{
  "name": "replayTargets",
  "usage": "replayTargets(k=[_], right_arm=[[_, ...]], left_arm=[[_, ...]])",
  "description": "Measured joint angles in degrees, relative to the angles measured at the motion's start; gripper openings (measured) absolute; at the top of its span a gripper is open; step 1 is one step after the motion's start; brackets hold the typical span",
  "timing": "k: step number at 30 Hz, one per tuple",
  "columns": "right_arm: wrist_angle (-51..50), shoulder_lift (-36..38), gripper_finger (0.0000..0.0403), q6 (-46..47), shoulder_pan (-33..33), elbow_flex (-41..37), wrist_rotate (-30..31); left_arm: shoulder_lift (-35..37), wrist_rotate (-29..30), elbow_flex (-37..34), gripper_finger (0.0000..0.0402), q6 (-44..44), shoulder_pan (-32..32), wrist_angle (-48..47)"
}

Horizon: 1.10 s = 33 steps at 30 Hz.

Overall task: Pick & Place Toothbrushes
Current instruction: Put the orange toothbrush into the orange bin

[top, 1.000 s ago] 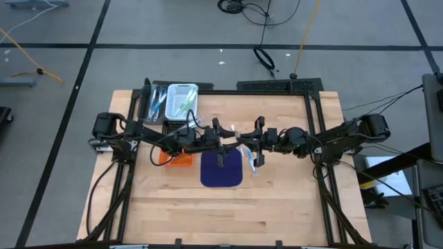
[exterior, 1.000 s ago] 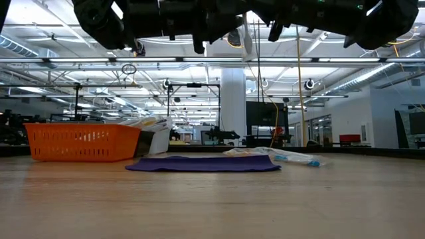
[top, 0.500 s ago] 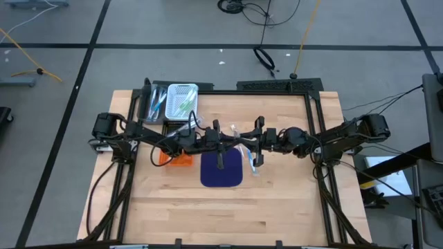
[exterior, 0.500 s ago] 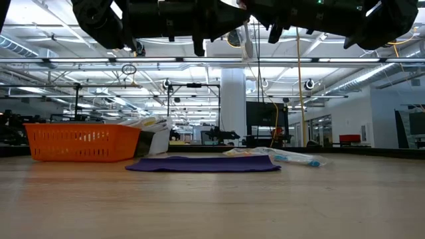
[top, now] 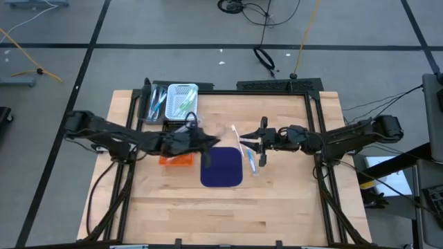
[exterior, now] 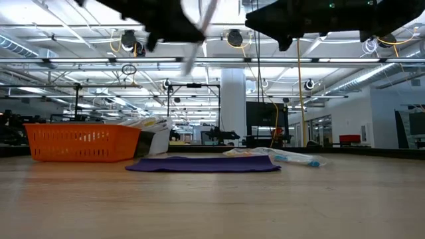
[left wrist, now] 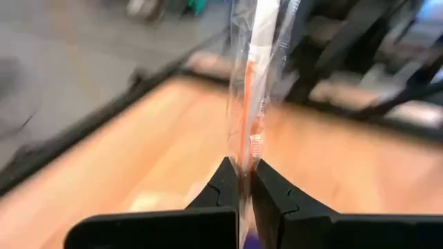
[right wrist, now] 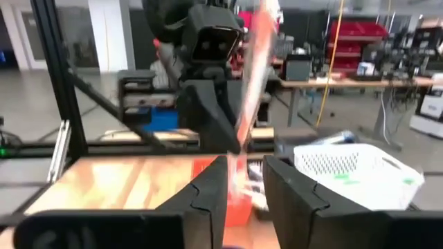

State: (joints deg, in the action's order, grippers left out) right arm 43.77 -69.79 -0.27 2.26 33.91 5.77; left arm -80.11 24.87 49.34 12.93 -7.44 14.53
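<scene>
The wrapped toothbrush's orange accent matches the orange basket, so the robot's left gripper should keep going toward that basket and let go of the toothbrush inside.
A wrapped toothbrush with an orange-pink accent is in the air over the table's middle, with my left gripper shut on it. In the low view the toothbrush shows blurred, high above the dark blue mat. My right gripper stands open just right of it, level, facing my left gripper. More toothbrushes lie flat on the table at the mat's right edge, and others fill the white basket at the far left. My left gripper pinches the wrapped toothbrush near one end between its two fingers. The rest of the toothbrush runs on past the fingertips. It is steeply tilted and lifted clear of the table and the mat.
An orange basket stands just left of the mat, under my left arm. A dark tray with more sticks sits beside the white basket. Black frame rails run along the table's sides. Bare wood lies toward the near edge.
My left gripper has shut on the toothbrush that my right gripper held, and my right gripper has opened and let go. My left arm has then drawn back toward the table's left with the toothbrush. My right gripper has moved slightly toward the right.
</scene>
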Motion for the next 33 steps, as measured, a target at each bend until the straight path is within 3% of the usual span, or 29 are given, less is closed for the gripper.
replayTargets(k=[5,16,20,33], right_arm=[[-5.11,2.14,0.0088,1.15,0.0,0.0,0.02],[-11.85,2.2,0.0088,3.97,0.0,0.0,0.08],[-14.35,2.18,0.0089,4.1,0.0,0.0,0.1],[-14.93,2.2,0.0089,7.41,0.0,-3.24,0.1]], left_arm=[[6.3,8.17,-0.02,0.0005,12.51,-3.43,-21.93],[6.52,5.84,-0.14,0.0004,39.93,-6.86,-51.9],[6.64,4.21,-0.02,0.0004,44.65,-7.11,-56.77],[3.49,4.04,-0.04,0.0004,46.28,-7.28,-62.95]])
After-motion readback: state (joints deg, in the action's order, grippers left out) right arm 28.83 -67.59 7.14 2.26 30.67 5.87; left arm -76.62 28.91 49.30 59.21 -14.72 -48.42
